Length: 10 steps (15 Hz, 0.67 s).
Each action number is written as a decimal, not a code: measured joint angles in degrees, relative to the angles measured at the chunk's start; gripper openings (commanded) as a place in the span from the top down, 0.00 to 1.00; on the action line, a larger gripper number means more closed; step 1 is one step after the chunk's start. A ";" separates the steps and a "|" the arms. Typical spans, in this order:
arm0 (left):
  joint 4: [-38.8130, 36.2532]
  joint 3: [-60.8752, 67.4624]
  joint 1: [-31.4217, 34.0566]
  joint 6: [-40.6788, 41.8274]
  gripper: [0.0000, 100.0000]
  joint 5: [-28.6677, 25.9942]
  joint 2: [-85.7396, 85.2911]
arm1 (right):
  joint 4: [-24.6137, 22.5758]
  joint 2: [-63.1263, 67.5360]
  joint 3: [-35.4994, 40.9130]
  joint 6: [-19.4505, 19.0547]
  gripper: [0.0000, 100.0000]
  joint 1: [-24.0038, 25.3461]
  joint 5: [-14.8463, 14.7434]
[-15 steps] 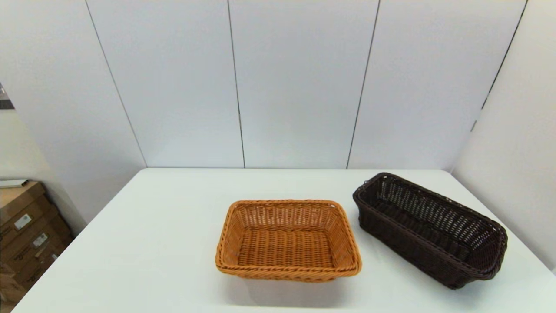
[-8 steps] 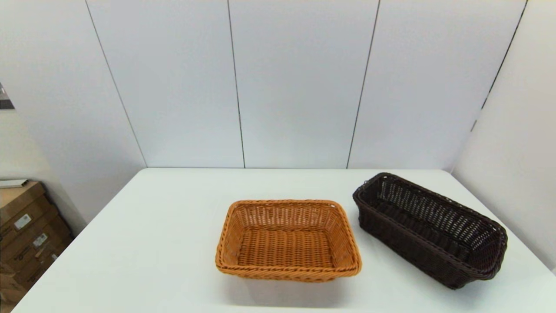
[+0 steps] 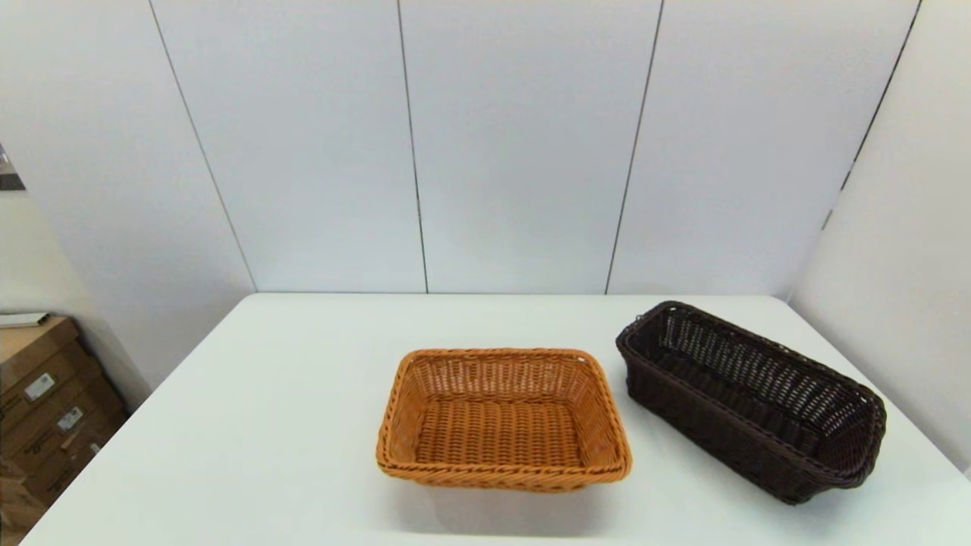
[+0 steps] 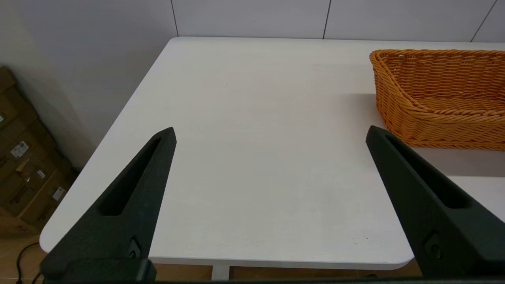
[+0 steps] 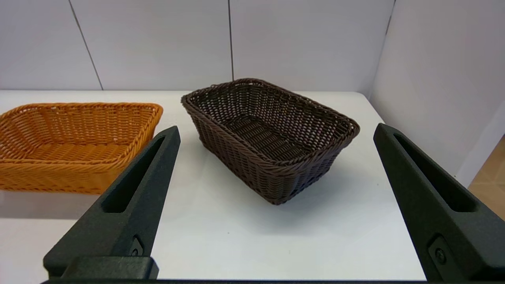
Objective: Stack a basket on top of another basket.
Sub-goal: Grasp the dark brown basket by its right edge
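My gripper will lower the dark brown basket (image 3: 751, 400), which narrows toward its base (image 3: 793, 492), so it will go partway down into the orange-tan basket with its rim standing above.
The dark brown basket (image 3: 751, 398) lies at an angle on the right side of the white table (image 3: 265, 425); it also fills the middle of the right wrist view (image 5: 272, 138). The orange-tan basket (image 3: 502, 415) sits at the table's centre, empty, a short gap left of the dark one, and shows in both wrist views (image 4: 442, 94) (image 5: 75, 142). Neither arm shows in the head view. My right gripper (image 5: 276, 130) is open, held back off the table's near edge and facing the dark basket. My left gripper (image 4: 270, 132) is open over bare tabletop left of the orange-tan basket.
Grey wall panels (image 3: 516, 144) close off the back and right of the table. Cardboard boxes (image 3: 45, 409) stand on the floor past the table's left edge. Bare tabletop stretches left of the orange-tan basket.
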 measured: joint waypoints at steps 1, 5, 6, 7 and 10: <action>0.02 0.00 0.00 0.01 0.00 0.00 0.00 | 0.05 0.00 -0.15 -0.01 0.00 0.00 0.07; 0.02 0.00 0.00 0.04 0.00 -0.02 0.00 | 0.27 0.07 -0.09 0.16 0.00 0.00 0.68; 0.02 0.00 0.00 0.00 0.00 -0.02 0.00 | 0.41 0.26 -0.06 0.16 0.00 0.00 1.04; 0.02 0.00 0.00 0.00 0.00 -0.02 0.00 | 1.07 0.59 -0.46 0.21 0.00 0.00 1.18; 0.02 0.00 0.00 0.01 0.00 0.00 0.00 | 3.25 2.02 -3.80 0.24 0.00 -0.02 1.01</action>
